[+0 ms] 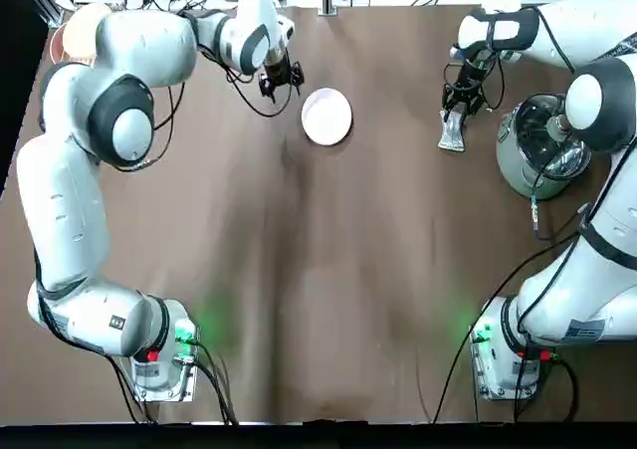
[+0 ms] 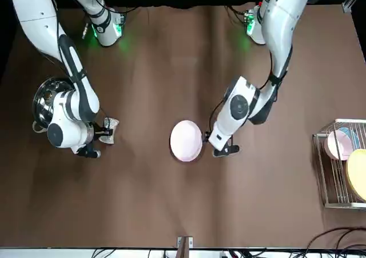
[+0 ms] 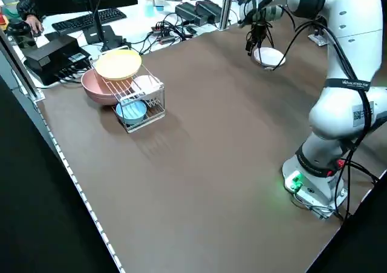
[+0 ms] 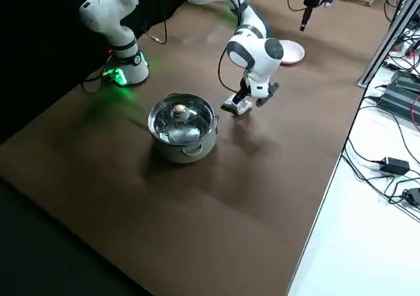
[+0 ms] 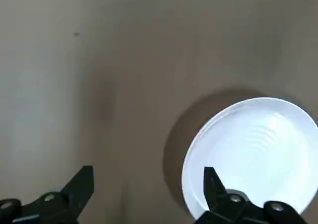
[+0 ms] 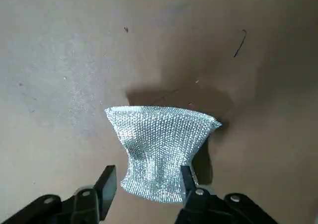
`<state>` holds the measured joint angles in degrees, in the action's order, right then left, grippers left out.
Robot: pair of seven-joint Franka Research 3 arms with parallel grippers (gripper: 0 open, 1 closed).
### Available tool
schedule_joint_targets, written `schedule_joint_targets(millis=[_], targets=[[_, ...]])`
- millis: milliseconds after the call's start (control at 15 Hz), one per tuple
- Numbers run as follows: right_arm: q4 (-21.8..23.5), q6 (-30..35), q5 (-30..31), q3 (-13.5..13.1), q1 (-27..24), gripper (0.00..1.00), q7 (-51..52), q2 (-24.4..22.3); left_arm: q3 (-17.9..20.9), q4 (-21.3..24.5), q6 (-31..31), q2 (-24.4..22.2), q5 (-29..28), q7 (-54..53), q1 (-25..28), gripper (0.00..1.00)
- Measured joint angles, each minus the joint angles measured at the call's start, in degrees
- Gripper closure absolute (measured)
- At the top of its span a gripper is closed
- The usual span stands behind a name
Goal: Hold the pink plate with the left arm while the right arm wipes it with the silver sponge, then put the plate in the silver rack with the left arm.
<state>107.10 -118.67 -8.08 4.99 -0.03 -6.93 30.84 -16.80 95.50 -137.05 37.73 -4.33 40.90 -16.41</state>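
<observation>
I expect the silver sponge [image 2: 110, 130] to squeeze into a bow with flared ends once I grip and lift it, because it already narrows at its waist [image 6: 159, 160].
The pink plate [image 1: 326, 116] lies flat on the brown table at the far middle, also seen in the front view [image 2: 186, 141]. My left gripper [image 1: 279, 76] hovers just left of it, open; in the left wrist view [image 5: 146, 186] the plate [image 5: 253, 154] lies beside one fingertip, not between the two. The silver sponge [image 1: 452, 132] lies on the table at the far right. My right gripper [image 1: 460, 101] is open around it, and in the right wrist view [image 6: 147, 180] the near end of the sponge [image 6: 159, 149] sits between the fingers. The silver rack [image 3: 148, 106] stands far off on my left.
A steel pot with a glass lid [image 1: 542, 145] stands right of the sponge. The rack [image 2: 329, 178] holds a cream-yellow dish [image 3: 118, 64], a blue dish [image 3: 131, 111] and a pale plate; a pink bowl [image 3: 97, 90] sits beside it. Cables and devices line the far edge.
</observation>
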Motion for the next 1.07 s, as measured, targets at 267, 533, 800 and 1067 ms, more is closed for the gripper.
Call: schedule_joint_targets(millis=[267, 533, 800, 1067], targets=[[0.02, 0.09, 0.00, 0.00, 0.00, 0.45, -0.02, 1.51, -0.09, -2.37, -2.46, 3.85, -6.91, -0.17, -0.75, 0.10], [-0.03, 0.09, 0.00, -0.01, 0.00, 0.47, -0.02, 2.24, -0.17, -2.74, -3.74, 5.05, -7.41, -0.14, -2.08, 0.15], [-0.09, 1.55, 0.00, -0.06, 0.00, 0.84, -0.07, 2.25, -0.28, -2.91, -5.02, 5.35, -7.31, -0.11, -2.55, 0.22], [-0.19, 2.68, 0.00, -0.08, 0.01, 0.96, -2.40, 2.25, -2.72, -2.52, -7.25, 6.53, -6.83, -0.27, -0.54, 0.28]])
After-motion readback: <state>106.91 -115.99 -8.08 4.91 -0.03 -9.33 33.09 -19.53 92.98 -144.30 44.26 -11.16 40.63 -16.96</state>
